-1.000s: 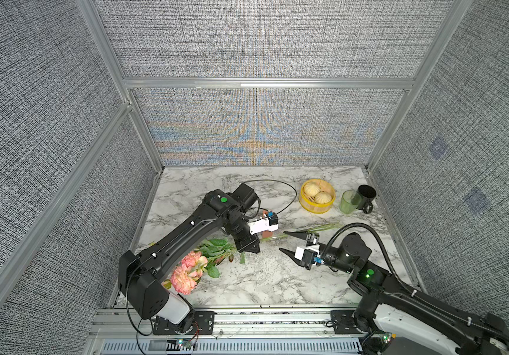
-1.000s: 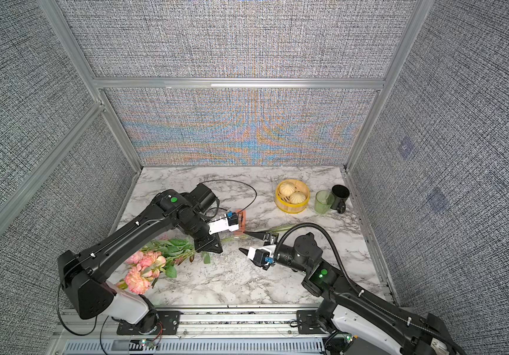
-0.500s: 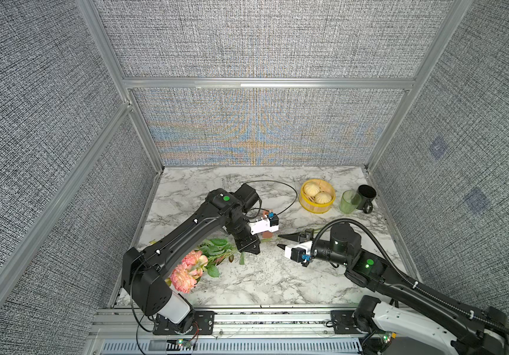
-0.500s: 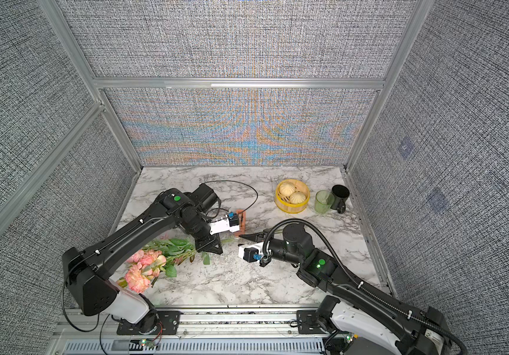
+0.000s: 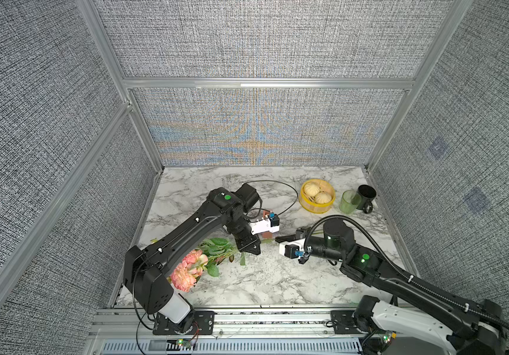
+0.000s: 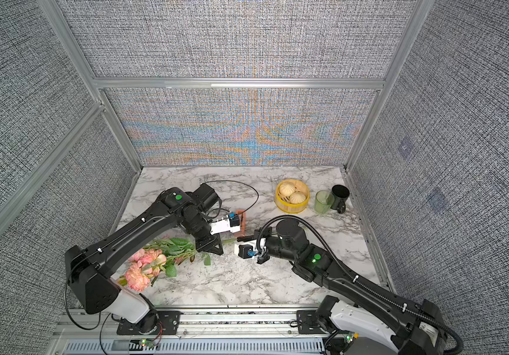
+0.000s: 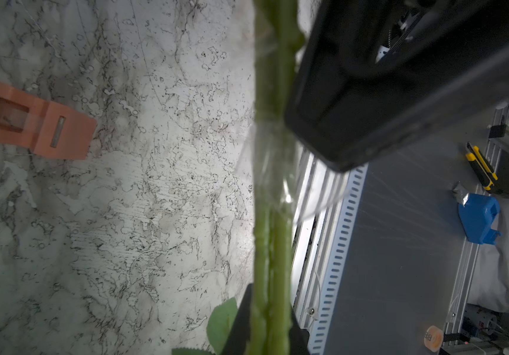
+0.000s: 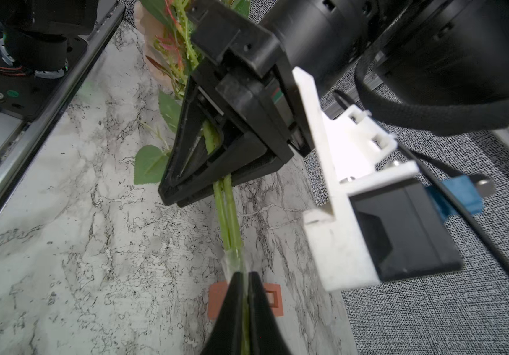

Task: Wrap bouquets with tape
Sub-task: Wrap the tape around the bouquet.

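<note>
A flap of clear tape [image 7: 324,204] sticks out from the stems beyond the right gripper's pinch, so the robot's right gripper should open, move toward the left gripper and squeeze the tape band [image 7: 274,171].
The bouquets [image 5: 189,270] [image 6: 142,268], pink and peach roses with green leaves, lie at the front left of the marble table, their long stems [image 7: 271,215] [image 8: 228,215] running right. My left gripper [image 5: 248,244] [image 6: 211,246] [image 7: 267,333] is shut on the stems. A clear band of tape [image 7: 270,166] [image 8: 231,261] wraps the stems just past it. My right gripper [image 5: 279,239] [image 6: 241,239] [image 8: 245,278] is shut on the stems at that band. The salmon-orange tape dispenser [image 6: 242,221] [image 7: 32,123] [image 8: 216,299] lies on the table just behind the stems, partly hidden in both top views.
A yellow steamer basket [image 5: 314,209] with two buns, a green cup [image 5: 349,203] and a black mug [image 5: 367,196] stand at the back right. A black cable loop [image 5: 277,184] lies behind the left arm. A metal rail [image 5: 247,316] runs along the front edge.
My right gripper has moved left to the stems and gone from open to shut on them. The left arm and the bouquets have stayed in place.
</note>
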Controlling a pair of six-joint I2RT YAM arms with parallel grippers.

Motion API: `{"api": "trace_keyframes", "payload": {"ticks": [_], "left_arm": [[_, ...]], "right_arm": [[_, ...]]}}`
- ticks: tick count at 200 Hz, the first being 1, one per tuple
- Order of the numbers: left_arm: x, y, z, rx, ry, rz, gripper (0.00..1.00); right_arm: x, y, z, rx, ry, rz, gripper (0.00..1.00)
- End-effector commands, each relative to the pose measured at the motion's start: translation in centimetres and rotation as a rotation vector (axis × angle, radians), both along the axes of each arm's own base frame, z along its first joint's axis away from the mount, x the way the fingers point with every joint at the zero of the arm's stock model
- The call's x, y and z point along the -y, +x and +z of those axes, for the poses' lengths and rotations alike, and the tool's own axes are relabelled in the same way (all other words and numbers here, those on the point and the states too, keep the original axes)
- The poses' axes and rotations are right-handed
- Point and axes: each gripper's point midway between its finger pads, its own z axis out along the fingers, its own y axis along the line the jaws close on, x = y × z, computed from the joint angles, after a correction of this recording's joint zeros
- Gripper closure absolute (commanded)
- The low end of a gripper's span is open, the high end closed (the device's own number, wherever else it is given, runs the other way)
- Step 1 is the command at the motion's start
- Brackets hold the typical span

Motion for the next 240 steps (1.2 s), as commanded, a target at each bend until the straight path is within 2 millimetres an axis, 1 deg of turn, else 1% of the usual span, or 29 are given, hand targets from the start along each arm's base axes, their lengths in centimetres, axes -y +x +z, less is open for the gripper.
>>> {"api": "trace_keyframes", "payload": {"ticks": [1,22,31,76,91,105,115,132,146,158,168,181,198,211,240], "left_arm": [[-0.1,-0.8,0.3,-0.027,-0.015,-0.025,1.0],[0.0,-0.8,0.1,-0.032,-0.011,-0.026,1.0],[-0.1,-0.9,0.0,-0.037,-0.008,-0.028,1.0],[-0.2,-1.0,0.1,-0.042,-0.006,-0.033,1.0],[-0.2,-1.0,0.2,-0.038,-0.011,-0.033,1.0],[0.0,-1.0,0.4,-0.034,-0.023,-0.035,1.0],[0.1,-0.9,0.4,-0.034,-0.028,-0.03,1.0],[0.1,-0.9,0.2,-0.044,-0.019,-0.028,1.0],[0.1,-0.8,0.1,-0.049,-0.01,-0.026,1.0],[0.2,-0.8,0.0,-0.056,-0.01,-0.027,1.0],[0.4,-0.6,0.0,-0.057,-0.011,-0.025,1.0],[0.5,-0.6,-0.1,-0.065,-0.012,-0.023,1.0],[0.7,-0.5,0.0,-0.076,-0.009,-0.019,1.0],[0.8,-0.4,0.0,-0.085,-0.005,-0.018,1.0],[0.9,-0.5,-0.1,-0.102,0.001,-0.023,1.0]], "right_arm": [[0.7,1.0,0.0,0.007,-0.029,-0.066,0.95],[0.9,0.9,0.3,0.001,-0.03,-0.072,1.0],[1.1,1.0,0.5,0.006,-0.031,-0.081,1.0],[1.4,1.1,-0.2,0.017,-0.075,-0.083,1.0],[1.3,0.7,-0.4,0.014,-0.085,-0.061,1.0],[1.5,0.2,-0.2,0.014,-0.077,-0.049,1.0],[1.8,-0.3,0.3,0.026,-0.056,-0.046,0.91],[2.7,-1.2,1.7,0.07,0.004,-0.051,0.7],[3.1,-2.2,2.7,0.092,0.048,-0.034,0.64],[2.7,-3.3,3.0,0.102,0.076,0.018,0.6],[1.9,-4.2,2.5,0.097,0.076,0.077,0.59],[0.8,-4.5,1.7,0.092,0.041,0.112,0.58],[-0.8,-4.3,0.7,0.125,-0.036,0.12,0.58],[-1.8,-3.7,0.5,0.148,-0.078,0.104,0.57],[-2.7,-2.2,0.2,0.201,-0.11,0.049,0.57]]}}
